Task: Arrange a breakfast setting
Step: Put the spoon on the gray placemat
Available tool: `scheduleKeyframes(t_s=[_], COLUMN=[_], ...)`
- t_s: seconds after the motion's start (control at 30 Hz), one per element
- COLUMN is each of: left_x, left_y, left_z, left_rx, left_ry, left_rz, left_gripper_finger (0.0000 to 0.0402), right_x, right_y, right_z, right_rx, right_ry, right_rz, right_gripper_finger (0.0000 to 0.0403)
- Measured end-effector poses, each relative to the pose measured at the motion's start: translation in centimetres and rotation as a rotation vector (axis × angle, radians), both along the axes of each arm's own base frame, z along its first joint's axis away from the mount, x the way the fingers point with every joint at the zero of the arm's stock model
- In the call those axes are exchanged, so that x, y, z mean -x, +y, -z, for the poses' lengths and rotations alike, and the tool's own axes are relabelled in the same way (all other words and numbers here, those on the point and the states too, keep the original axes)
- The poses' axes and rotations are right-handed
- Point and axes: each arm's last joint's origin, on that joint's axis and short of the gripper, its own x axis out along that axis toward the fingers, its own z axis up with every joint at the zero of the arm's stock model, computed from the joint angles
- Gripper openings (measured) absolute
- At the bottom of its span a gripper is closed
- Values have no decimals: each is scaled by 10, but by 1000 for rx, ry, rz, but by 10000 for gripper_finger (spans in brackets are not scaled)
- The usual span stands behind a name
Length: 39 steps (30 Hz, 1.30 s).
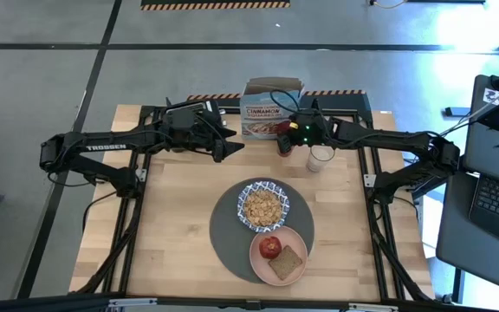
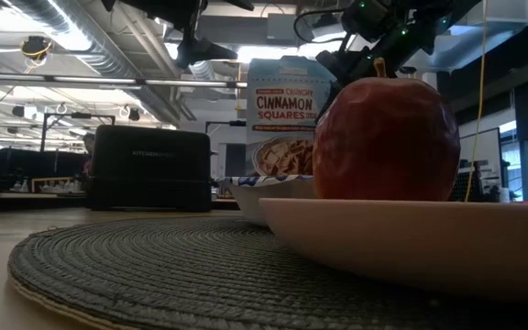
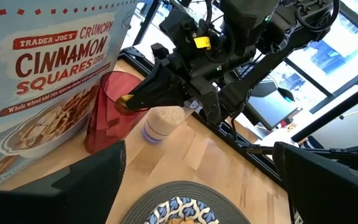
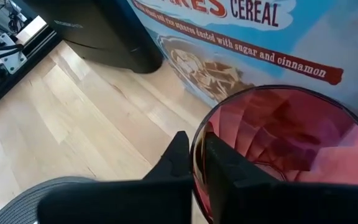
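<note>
The spoon in the red tumbler (image 3: 112,115) is for my left gripper to take, so my right gripper, which reaches over the milk glass (image 1: 320,157) to pinch the spoon at the tumbler's rim, should let go and back away.
A red tumbler (image 3: 104,118) stands on its base in front of the cereal box (image 1: 271,108) at the table's far side. My right gripper (image 4: 196,158) is shut on its rim. A milk glass (image 1: 319,159) stands just right of it. The round dark-grey mat (image 1: 228,230) lies at the table's middle. On it are the blue-and-white bowl (image 1: 263,206) of cereal and the pink plate (image 1: 294,236) with an apple and toast. My left gripper (image 1: 235,140) hangs open above the table, left of the tumbler, and touches nothing. My right gripper pinches the tumbler's rim (image 4: 197,149) on the side away from the cereal box. One finger (image 4: 225,165) is inside the cup and the other (image 4: 176,155) is outside. The fingers slant down from the table's right. The tumbler's base (image 3: 95,146) rests on the table.
A black toaster (image 2: 149,167) stands at the far edge, left of the cereal box. Bare wood lies left of the mat and along the near edge. A dark frame rail runs along each side of the table.
</note>
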Motion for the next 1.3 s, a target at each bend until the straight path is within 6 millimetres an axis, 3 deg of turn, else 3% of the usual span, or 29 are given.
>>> scheduleKeyframes(t_s=[0.53,0.87,1.0,1.3], left_x=[0,0,0,0], left_y=[0,0,0,0], left_z=[0,0,0,0], left_rx=[0,-19,-20,-21], left_ry=[0,5,5,5], left_rz=[1,3,1,0], left_gripper_finger=[395,395,395,395], right_x=[10,12,12,14], right_y=[4,5,5,8], right_z=[-17,-15,-14,-12], right_rx=[22,62,90,168], right_ry=[-58,8,27,102], right_rz=[-12,-49,-74,-262], right_gripper_finger=[0,3,27,128])
